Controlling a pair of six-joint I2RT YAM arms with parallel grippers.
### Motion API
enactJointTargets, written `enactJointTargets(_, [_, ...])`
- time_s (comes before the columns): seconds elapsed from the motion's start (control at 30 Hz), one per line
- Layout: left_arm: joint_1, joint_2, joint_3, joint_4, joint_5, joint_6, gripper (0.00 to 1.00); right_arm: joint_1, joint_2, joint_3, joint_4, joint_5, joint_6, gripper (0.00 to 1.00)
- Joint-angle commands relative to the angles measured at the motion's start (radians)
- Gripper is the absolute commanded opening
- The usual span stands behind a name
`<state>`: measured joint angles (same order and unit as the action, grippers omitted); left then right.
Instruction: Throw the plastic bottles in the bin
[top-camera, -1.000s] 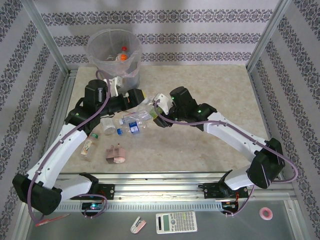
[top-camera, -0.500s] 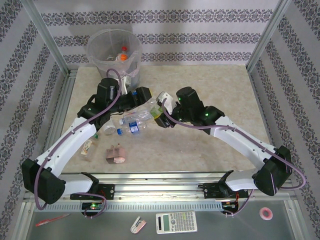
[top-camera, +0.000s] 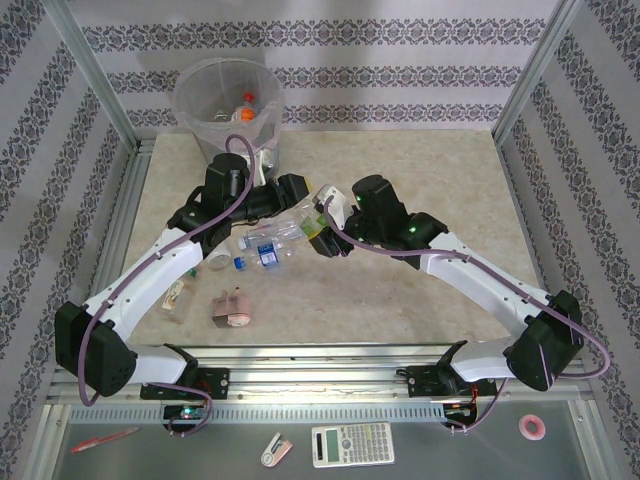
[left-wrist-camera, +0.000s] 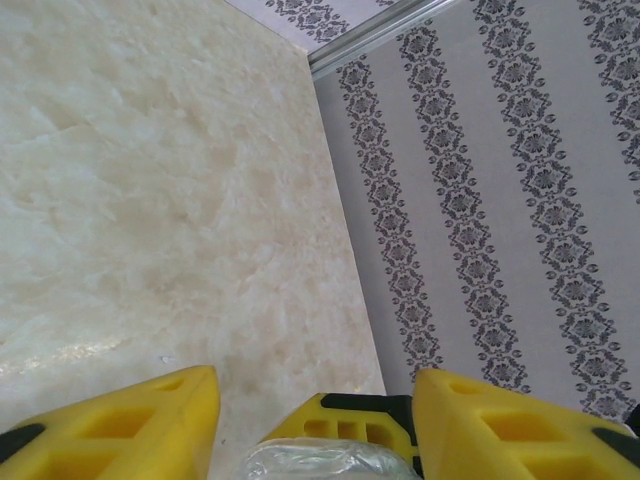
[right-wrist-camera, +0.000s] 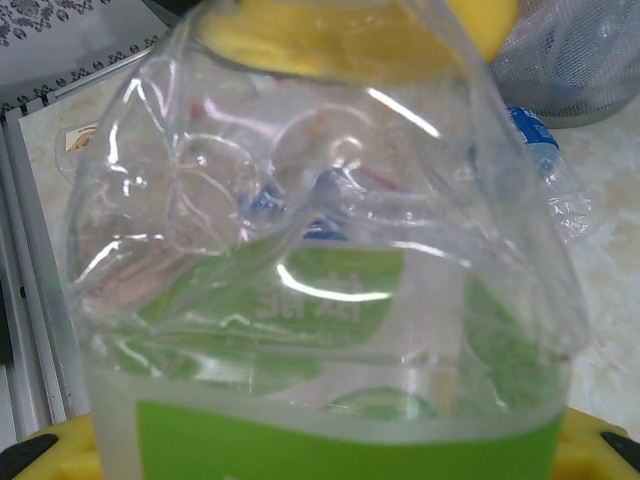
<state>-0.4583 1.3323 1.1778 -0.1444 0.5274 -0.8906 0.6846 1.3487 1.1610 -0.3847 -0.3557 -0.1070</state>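
The bin is far from the green-labelled bottle (top-camera: 309, 221) in my right gripper, so next my left gripper grabs the bottle's loose end (left-wrist-camera: 325, 459) before my right gripper opens.
The bin (top-camera: 226, 100) stands at the far left of the table with bottles inside. Several plastic bottles lie in a loose group in front of it, among them a blue-labelled one (top-camera: 266, 251) and a clear one (top-camera: 287, 226). My left gripper (top-camera: 292, 196) hangs over the far end of that group. In the left wrist view its yellow fingers (left-wrist-camera: 120, 425) stand apart around the end of a crumpled clear bottle (left-wrist-camera: 318, 462), with a small gap on the left. My right gripper (top-camera: 323, 233) is shut on a green-labelled bottle (right-wrist-camera: 320, 300).
A pink lumpy object (top-camera: 232, 308) lies near the front left, with a green-capped, pale-labelled bottle (top-camera: 175, 295) beside it. Patterned walls and metal posts close the table in. The right half of the table (top-camera: 440, 180) is bare.
My left arm has swung right and forward over the bottles, and its jaws have narrowed a lot. The right arm shifted slightly right, still holding the green-labelled bottle.
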Motion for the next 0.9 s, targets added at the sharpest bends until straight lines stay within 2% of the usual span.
enactJointTargets(0.0, [-0.014, 0.009, 0.014, 0.032, 0.02, -0.009, 0.45, -0.012, 0.014, 0.02, 0.017, -0.011, 0.019, 0.47])
enactJointTargets(0.37, [-0.008, 0.004, 0.064, -0.031, 0.01, 0.04, 0.14, -0.013, 0.053, 0.069, 0.006, 0.01, 0.089, 0.53])
enactJointTargets(0.47, [0.002, 0.018, 0.081, -0.035, 0.042, 0.042, 0.09, -0.012, 0.056, 0.078, 0.015, 0.026, 0.121, 0.6])
enactJointTargets(0.73, [0.05, 0.051, 0.154, -0.083, 0.048, 0.072, 0.03, -0.024, 0.022, 0.085, 0.046, 0.093, 0.171, 0.93])
enactJointTargets(0.8, [0.058, 0.051, 0.169, -0.099, 0.018, 0.087, 0.02, -0.053, -0.001, 0.068, 0.081, 0.062, 0.192, 0.98])
enactJointTargets(0.87, [0.06, 0.047, 0.168, -0.113, -0.032, 0.094, 0.02, -0.086, -0.018, 0.053, 0.093, 0.003, 0.196, 0.98])
